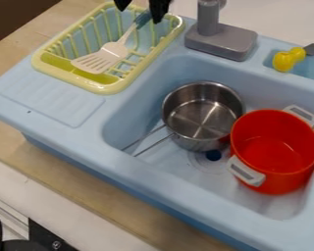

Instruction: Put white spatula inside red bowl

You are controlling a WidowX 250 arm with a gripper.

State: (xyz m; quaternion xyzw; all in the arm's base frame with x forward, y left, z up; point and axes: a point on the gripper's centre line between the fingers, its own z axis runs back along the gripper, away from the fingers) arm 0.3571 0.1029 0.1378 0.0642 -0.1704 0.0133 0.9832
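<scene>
The white spatula is longer than the red bowl's opening. I expect its handle to poke out over the bowl's rim when I put the spatula's head down inside.
At the top edge of the camera view, my gripper (141,7) stands open over the rear part of the yellow dish rack, its two black fingertips apart. The white spatula (107,58) lies tilted in the rack, with its slotted head toward the front left and its handle running up to the back right. The handle's far end is close to the right fingertip; whether they touch I cannot tell. In the right part of the sink sits the red bowl (274,147), a deep pot with two light grey handles; nothing lies in it.
A steel pot (202,115) with a long wire handle sits left of the red bowl, in the blue sink (137,125). The yellow-green rack (107,89) stands at the upper left. A grey faucet (222,39) rises behind the sink, and a yellow toy (287,59) lies at the right.
</scene>
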